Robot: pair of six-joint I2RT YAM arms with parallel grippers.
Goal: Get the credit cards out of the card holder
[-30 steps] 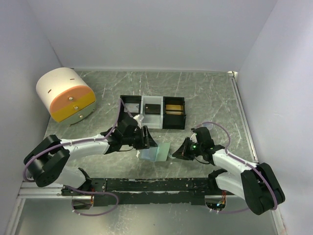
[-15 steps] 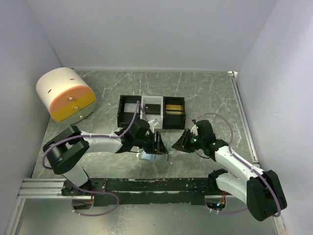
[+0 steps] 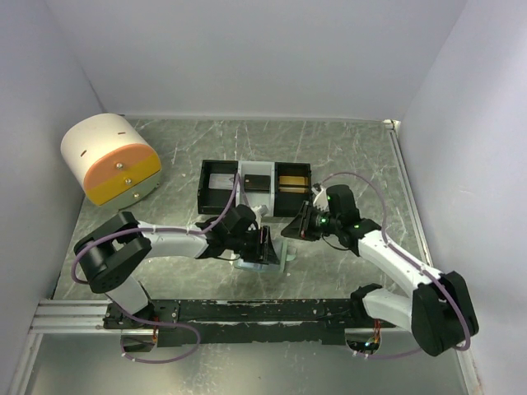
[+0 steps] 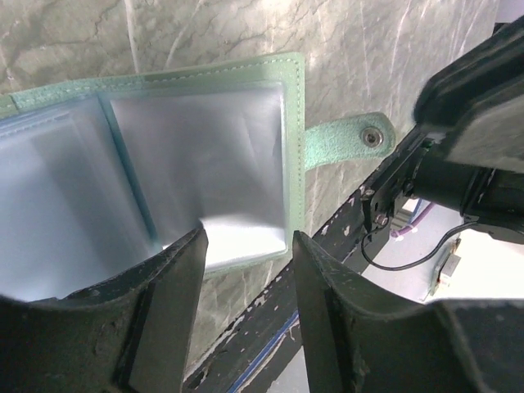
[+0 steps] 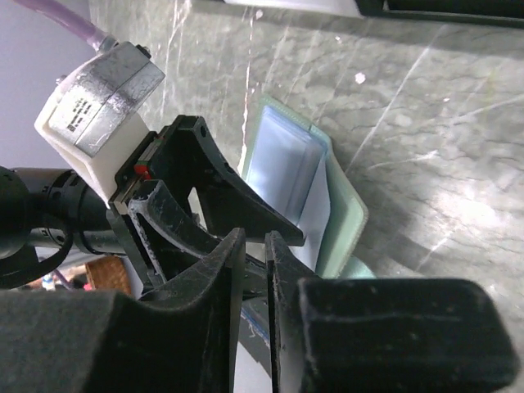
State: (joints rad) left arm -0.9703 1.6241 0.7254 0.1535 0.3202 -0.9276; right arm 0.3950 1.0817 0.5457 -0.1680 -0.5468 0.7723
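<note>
The robot's left gripper is at the snap-strap panel (image 4: pixel 205 155), so its right gripper should keep that panel down while the left gripper goes over to the other panel's sleeves (image 4: pixel 65 201).
The card holder (image 3: pixel 280 262) lies open on the table, sage-green rim, pale blue-green sleeves. In the left wrist view (image 4: pixel 205 147) both panels show, with a snap strap (image 4: pixel 372 138) at the right. I cannot make out credit cards in the sleeves; they look pale and glary. My left gripper (image 3: pixel 265 245) is open, its tips (image 4: pixel 248 246) right at the holder's near edge. My right gripper (image 3: pixel 293 228) is shut with only a slit between the fingers (image 5: pixel 254 237) and nothing seen in it. It hovers just right of and beyond the holder (image 5: pixel 286 164).
A black-and-white three-compartment tray (image 3: pixel 202 189) stands just behind the holder, with a dark item (image 3: pixel 257 183) and a gold one (image 3: pixel 292 179) in it. A white and orange round container (image 3: pixel 111 160) is at the back left. The black rail (image 3: pixel 263 311) runs along the near edge.
My left gripper moved right onto the holder, which shifted slightly right. My right gripper drew away from the holder's right edge, up and back toward the tray.
</note>
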